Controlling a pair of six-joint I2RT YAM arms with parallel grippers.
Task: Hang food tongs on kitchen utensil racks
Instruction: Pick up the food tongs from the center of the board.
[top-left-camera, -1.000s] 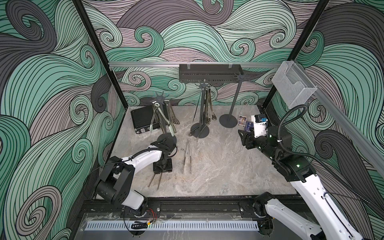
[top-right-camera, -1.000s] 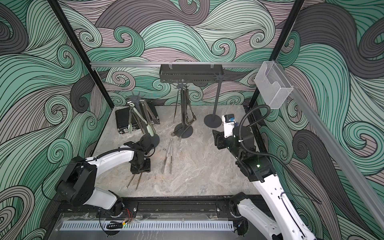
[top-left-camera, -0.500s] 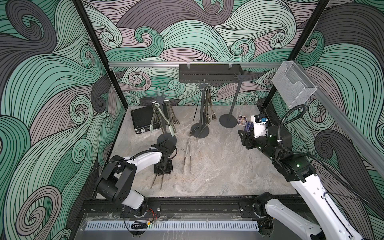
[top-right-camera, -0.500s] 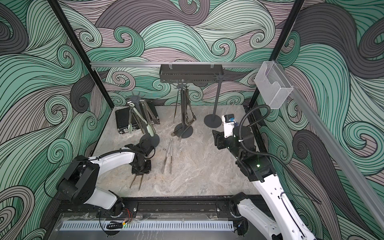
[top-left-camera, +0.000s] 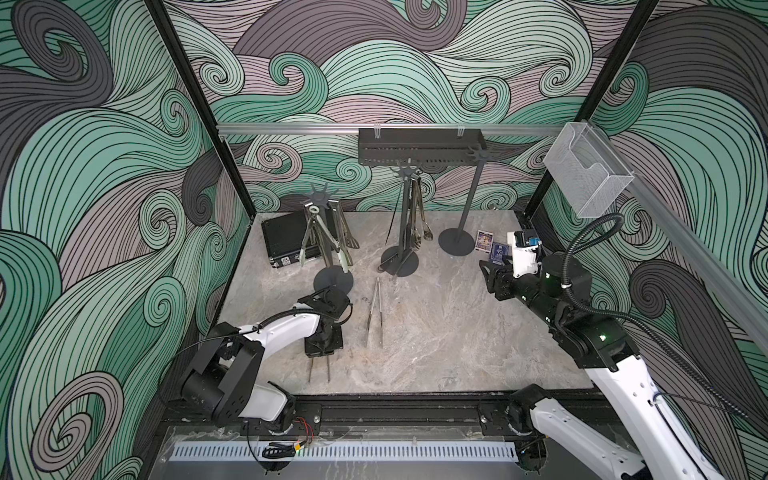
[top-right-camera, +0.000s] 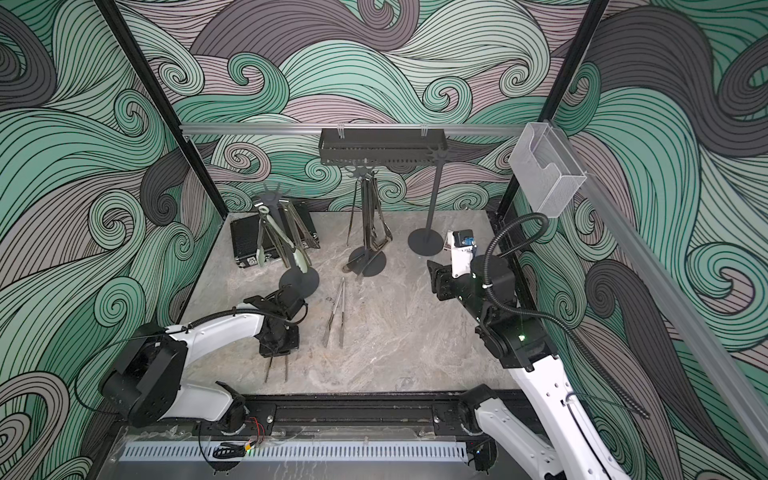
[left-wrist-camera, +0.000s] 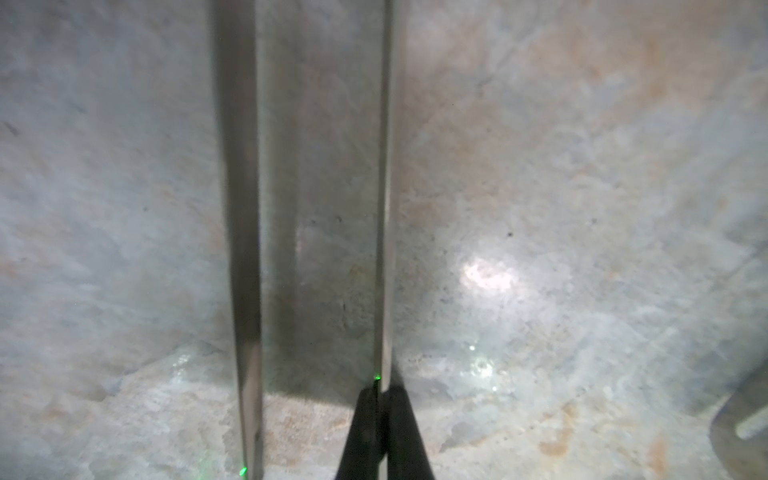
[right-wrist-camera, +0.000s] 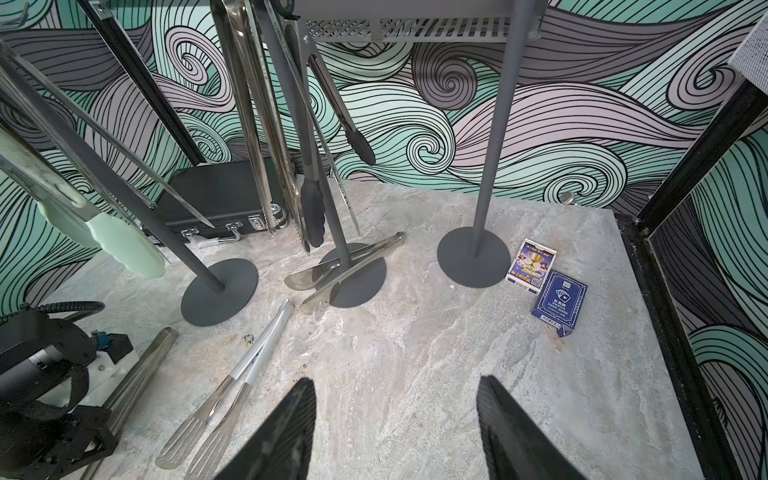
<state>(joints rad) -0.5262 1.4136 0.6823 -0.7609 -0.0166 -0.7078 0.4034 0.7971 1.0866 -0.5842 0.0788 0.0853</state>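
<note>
The bronze-toned tongs (top-left-camera: 328, 369) in my left gripper are a long way from the empty rack (top-left-camera: 469, 200). I should raise the tongs and pass them to my right gripper.
My left gripper (top-left-camera: 322, 352) (left-wrist-camera: 380, 390) is down on the table near the front left, shut on one arm (left-wrist-camera: 383, 232) of a bronze-toned pair of food tongs (top-left-camera: 319, 368). The pair's other arm (left-wrist-camera: 242, 249) runs free beside it. A silver pair (top-left-camera: 374, 312) (right-wrist-camera: 249, 361) lies loose mid-table. Of three kitchen utensil racks, the left one (top-left-camera: 325, 245) and the middle one (top-left-camera: 403, 224) carry hanging tongs, and the right one (top-left-camera: 468, 199) is bare. Another pair (right-wrist-camera: 345, 270) lies across the middle rack's foot. My right gripper (top-left-camera: 487, 277) (right-wrist-camera: 395, 384) hovers open at the right.
A black case (top-left-camera: 284, 243) lies at the back left behind the left rack. Two card packs (right-wrist-camera: 532, 266) (right-wrist-camera: 559, 301) lie beside the right rack's foot. A black slotted shelf (top-left-camera: 419, 145) hangs on the back rail, a clear mesh basket (top-left-camera: 586, 178) on the right rail.
My left gripper has sunk onto the bronze tongs and closed from open to shut on one arm. The right arm has moved slightly to the right and towards the front.
</note>
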